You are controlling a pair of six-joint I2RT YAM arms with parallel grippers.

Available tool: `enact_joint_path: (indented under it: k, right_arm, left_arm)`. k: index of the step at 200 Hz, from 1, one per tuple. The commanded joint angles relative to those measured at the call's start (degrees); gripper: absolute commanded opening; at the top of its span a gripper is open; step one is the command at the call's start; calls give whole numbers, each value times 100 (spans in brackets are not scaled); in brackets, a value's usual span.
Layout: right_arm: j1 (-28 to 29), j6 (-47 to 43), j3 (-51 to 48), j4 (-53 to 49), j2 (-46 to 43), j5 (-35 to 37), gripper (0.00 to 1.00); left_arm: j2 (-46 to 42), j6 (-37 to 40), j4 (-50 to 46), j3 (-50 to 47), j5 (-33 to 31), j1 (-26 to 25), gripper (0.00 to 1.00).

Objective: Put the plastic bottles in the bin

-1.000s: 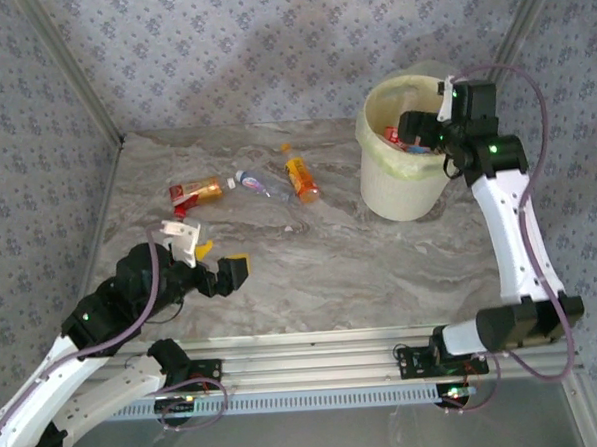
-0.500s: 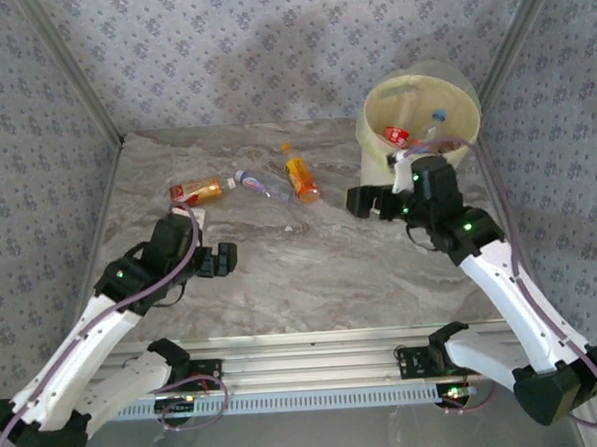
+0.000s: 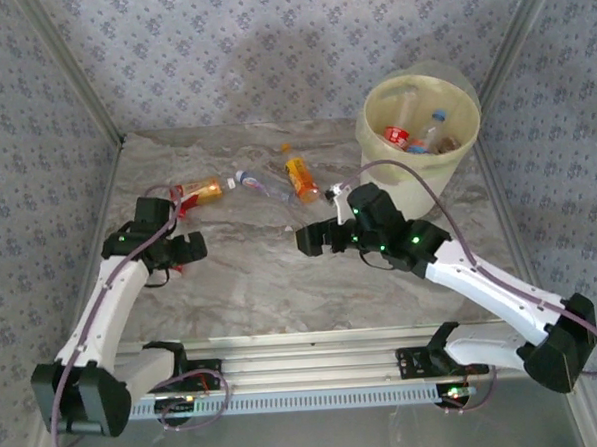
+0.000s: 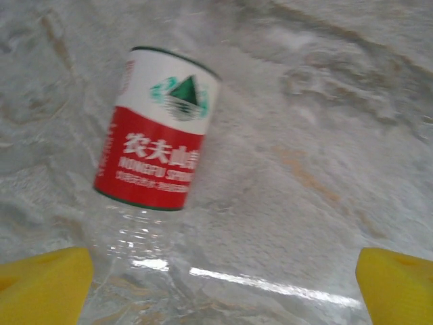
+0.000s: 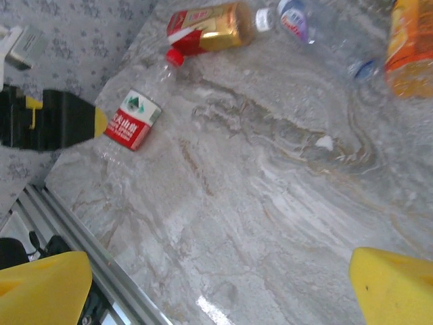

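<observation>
The red-and-white labelled bottle (image 5: 143,103) lies far from the bin, so I should grasp its label (image 4: 157,130) with my left gripper and hand it over to my right gripper.
A clear plastic bottle with a red-and-white label (image 4: 159,145) lies on the marble table, its body running down toward my left gripper (image 4: 223,291). That gripper (image 3: 190,247) is open, its yellow fingertips (image 4: 44,284) set wide, and the bottle lies beside the left one. In the right wrist view the same bottle (image 5: 132,122) shows its red cap. My right gripper (image 3: 311,241) hangs open over bare table mid-scene, its yellow fingertips (image 5: 396,284) wide apart. Farther back lie an amber bottle (image 3: 199,193), a clear one (image 3: 259,183) and an orange one (image 3: 300,177). The bin (image 3: 446,171) at back right holds bottles (image 3: 396,134).
Patterned walls close in the table on the left, back and right. An aluminium rail (image 3: 305,353) runs along the near edge by the arm bases. The right arm's forearm (image 3: 482,279) stretches across the table's right half, in front of the bin.
The right arm came away from over the bin and swung down and left to mid-table. The left arm reached forward and left, bringing its gripper up to the red-labelled bottle.
</observation>
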Motion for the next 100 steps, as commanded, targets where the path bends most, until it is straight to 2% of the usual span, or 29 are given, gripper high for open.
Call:
enact_joint_path:
  k: [1,55,100]
  right_arm:
    - [235,123,-10,241,183,214,100]
    - [622,164,80,317,459,441,100]
    - [687,160,48,230,403,560,100]
  left_arm:
    - [232,-47,226,54,72,355,100]
    - [1640,306,305,472,716,1050,100]
    - [2415,601,232,678,1164,1218,95]
